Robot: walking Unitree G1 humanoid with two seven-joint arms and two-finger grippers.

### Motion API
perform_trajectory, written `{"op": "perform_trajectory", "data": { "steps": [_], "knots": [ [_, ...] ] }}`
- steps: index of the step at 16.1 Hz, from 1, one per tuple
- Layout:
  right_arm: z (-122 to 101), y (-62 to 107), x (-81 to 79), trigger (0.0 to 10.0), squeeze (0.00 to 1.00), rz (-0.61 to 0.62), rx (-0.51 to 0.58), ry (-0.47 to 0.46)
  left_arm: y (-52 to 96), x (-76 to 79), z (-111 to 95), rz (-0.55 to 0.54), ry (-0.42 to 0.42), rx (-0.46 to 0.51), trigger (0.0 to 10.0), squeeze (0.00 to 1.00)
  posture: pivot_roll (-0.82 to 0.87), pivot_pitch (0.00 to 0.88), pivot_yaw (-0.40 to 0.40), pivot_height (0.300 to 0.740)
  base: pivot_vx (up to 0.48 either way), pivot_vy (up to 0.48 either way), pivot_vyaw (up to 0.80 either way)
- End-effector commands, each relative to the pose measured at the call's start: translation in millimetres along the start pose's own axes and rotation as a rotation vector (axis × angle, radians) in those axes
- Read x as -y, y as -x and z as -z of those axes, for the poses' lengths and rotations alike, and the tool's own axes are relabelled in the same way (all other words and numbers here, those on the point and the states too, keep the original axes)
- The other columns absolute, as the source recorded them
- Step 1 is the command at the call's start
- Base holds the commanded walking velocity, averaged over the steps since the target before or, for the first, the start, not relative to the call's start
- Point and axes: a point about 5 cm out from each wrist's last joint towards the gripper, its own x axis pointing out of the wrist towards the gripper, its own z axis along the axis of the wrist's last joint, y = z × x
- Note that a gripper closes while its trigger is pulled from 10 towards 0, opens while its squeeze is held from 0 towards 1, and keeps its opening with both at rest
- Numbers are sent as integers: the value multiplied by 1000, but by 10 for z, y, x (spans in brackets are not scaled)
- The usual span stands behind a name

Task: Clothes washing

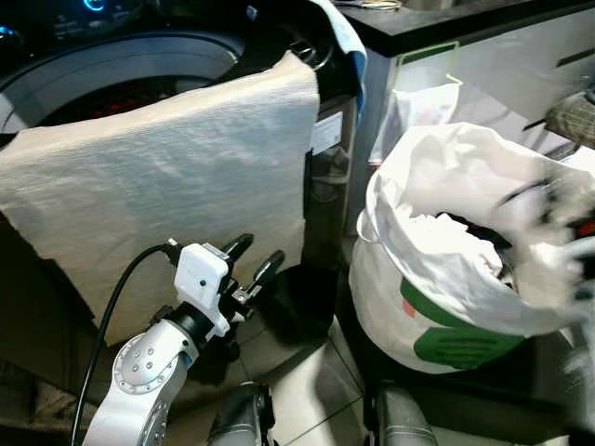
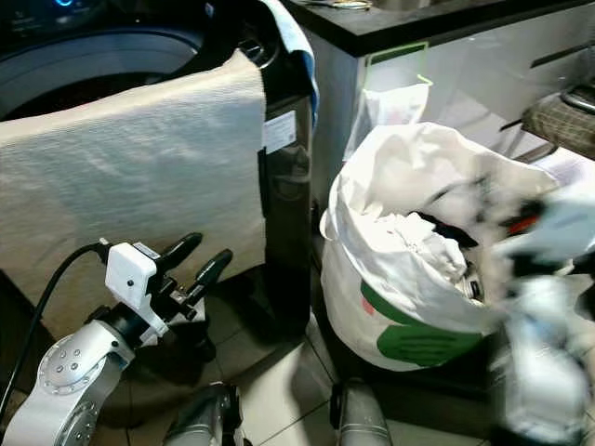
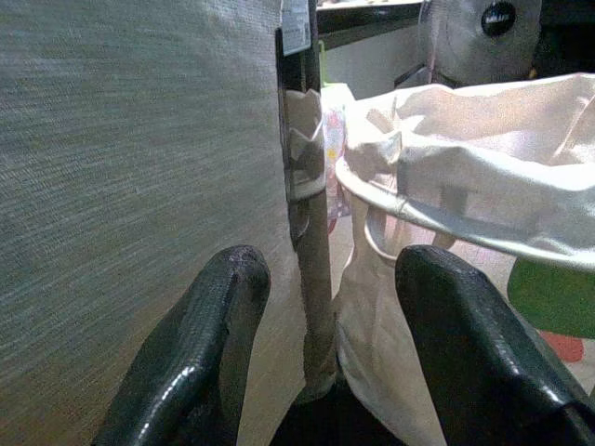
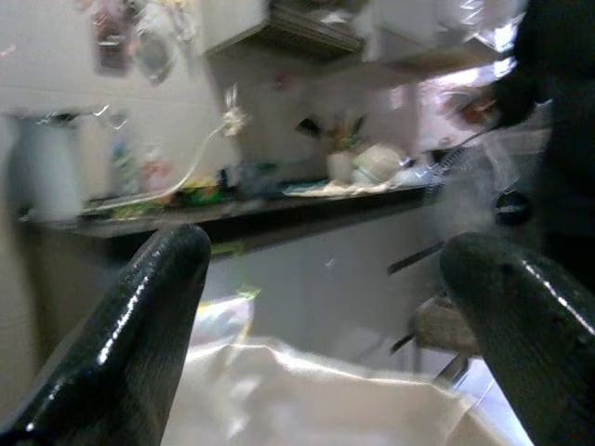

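Observation:
I expect the white garment (image 1: 454,243), which lies loosely bunched in the laundry bag, will unroll long and trail over the laundry bag's rim when I carry it across.
A beige cloth (image 1: 158,177) hangs over the front rim of a dark top-loading washing machine (image 1: 121,65) on the left. To its right a white laundry bag (image 1: 437,307) with a green print stands on the floor, holding white and dark clothes (image 1: 456,232). My left gripper (image 1: 260,248) is low in front of the hanging cloth, open and holding nothing; in the left wrist view its fingers (image 3: 218,325) frame the cloth's edge and the bag. My right gripper (image 4: 325,246) is open and holds nothing. The right arm (image 1: 562,223) is a blur over the bag's right side.
A black countertop (image 1: 446,23) over white cabinets runs behind the bag. A blue cloth (image 1: 349,42) lies on the machine's right corner. The tiled floor (image 1: 297,372) between machine and bag is narrow, and my legs (image 1: 242,418) are at the bottom.

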Motion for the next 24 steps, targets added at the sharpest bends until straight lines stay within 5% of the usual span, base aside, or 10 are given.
{"op": "perform_trajectory", "data": {
  "steps": [1, 3, 6, 11, 13, 14, 17, 21, 24],
  "knots": [
    [293, 0, 235, 10000, 0, 107, -203, 37, -12, 67, -68, 47, 12, 11, 10000, 0, -50, 59, 81, 641, 0, 0, 0],
    [627, 56, 397, 10000, 0, 102, -411, 111, 5, 186, -77, 142, 21, -9, 10000, 0, -47, 65, 87, 641, 0, 0, 0],
    [897, 8, 421, 10000, 0, 55, -521, 110, 47, 269, -45, 225, 33, -64, 10000, 0, -36, 78, 107, 641, 0, 0, 0],
    [925, -455, 259, 10000, 0, -13, -471, 29, 43, 240, -177, 227, 23, -64, 10000, 0, 12, 130, 150, 641, 0, 0, 0],
    [978, -586, 188, 10000, 0, -42, -529, 19, 79, 220, -203, 243, 11, -92, 10000, 0, 46, 152, 166, 641, 0, 0, 0],
    [1129, -555, 58, 10000, 0, -147, -666, 105, 110, 220, -229, 259, 4, -111, 10000, 0, 61, 159, 172, 641, 0, 0, 0],
    [1441, -281, -290, 10000, 0, -387, -815, 137, 227, 240, -243, 308, -2, -174, 10000, 0, 103, 195, 186, 641, 0, 0, 0],
    [1662, -46, -332, 10000, 0, -312, -889, 120, 291, 273, -275, 326, 8, -209, 10000, 0, 129, 231, 193, 641, 0, 0, 0],
    [1708, -1, -160, 10000, 0, -131, -882, 124, 271, 279, -334, 270, 10, -201, 10000, 0, 156, 255, 187, 641, 0, 0, 0]
  ]
}}
